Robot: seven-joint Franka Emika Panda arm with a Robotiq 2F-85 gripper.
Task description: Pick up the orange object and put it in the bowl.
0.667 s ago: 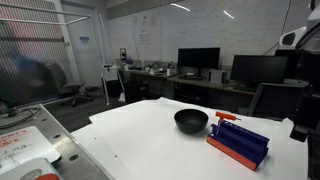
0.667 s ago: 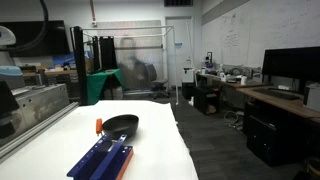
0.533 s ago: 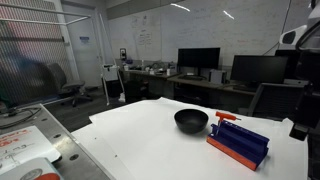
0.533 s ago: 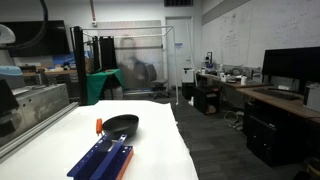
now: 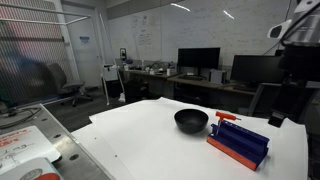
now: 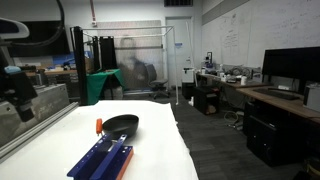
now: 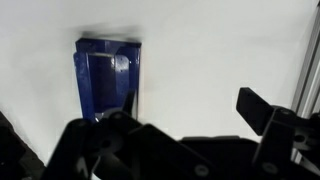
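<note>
The orange object sticking up clear (image 5: pixel 226 116) is at the blue rack's end (image 5: pixel 216 128), so my open gripper should keep going there until its fingers are on either side of the orange part.
The black bowl (image 5: pixel 191 121) sits on the white table and shows in both exterior views (image 6: pixel 121 126). The slim orange object (image 5: pixel 227 118) lies just beside the bowl, also visible in an exterior view (image 6: pixel 99 126). It is out of the wrist view, as is the bowl. My gripper (image 7: pixel 190 118) is open and empty, high above the table, with bare white table between its fingers. The arm (image 5: pixel 283 70) hangs beyond the rack, well away from bowl and orange object.
A blue ribbed rack (image 5: pixel 238 140) with an orange-red base edge lies next to the bowl; it shows in the wrist view (image 7: pixel 105 85) and in an exterior view (image 6: pixel 100 160). Desks with monitors (image 5: pixel 198 58) stand behind the table (image 5: pixel 140 140).
The arm has swung further into view in both exterior views, coming in over the table's edge. Bowl, orange object and rack have not moved.
</note>
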